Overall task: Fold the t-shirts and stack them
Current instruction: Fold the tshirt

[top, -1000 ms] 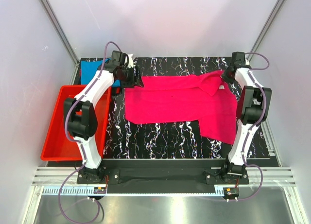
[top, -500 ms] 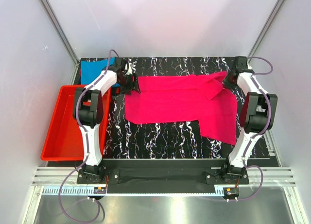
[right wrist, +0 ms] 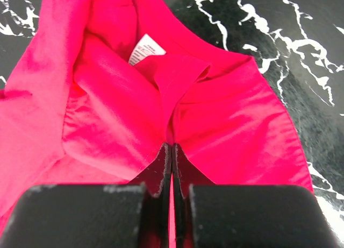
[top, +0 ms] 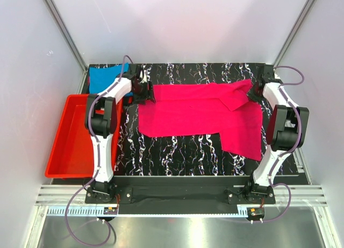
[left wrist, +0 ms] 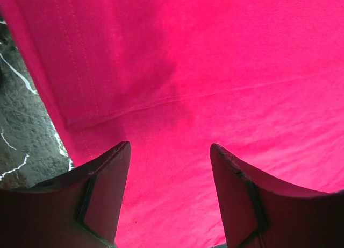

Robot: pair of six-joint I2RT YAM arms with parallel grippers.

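The folded flap (top: 231, 101) lies over the pink t-shirt's body. My right gripper keeps pulling its pinch (right wrist: 171, 130) away from the t-shirt's collar and releases once the flap flattens.
The magenta-pink t-shirt (top: 199, 111) lies spread across the black marbled table, its right part hanging toward the near right. My left gripper (top: 149, 93) is open at the shirt's far left edge; in the left wrist view its fingers (left wrist: 105, 191) straddle pink cloth (left wrist: 215, 70) with a hem fold. My right gripper (top: 251, 92) is shut on a pinch of the pink shirt near its collar; the right wrist view shows the cloth (right wrist: 177, 97) bunched at the closed tips (right wrist: 172, 151) and a white label (right wrist: 144, 50) lying well beyond them. The turquoise-blue t-shirt (top: 102, 76) lies at the far left corner.
A red plastic tray (top: 67, 137) stands at the left of the table, beside the left arm. White enclosure walls surround the table. The black marbled tabletop (top: 177, 151) shows in front of the pink shirt.
My left gripper has moved down onto the pink shirt's left edge. My right gripper has shifted slightly, and the folded flap near the collar has changed shape.
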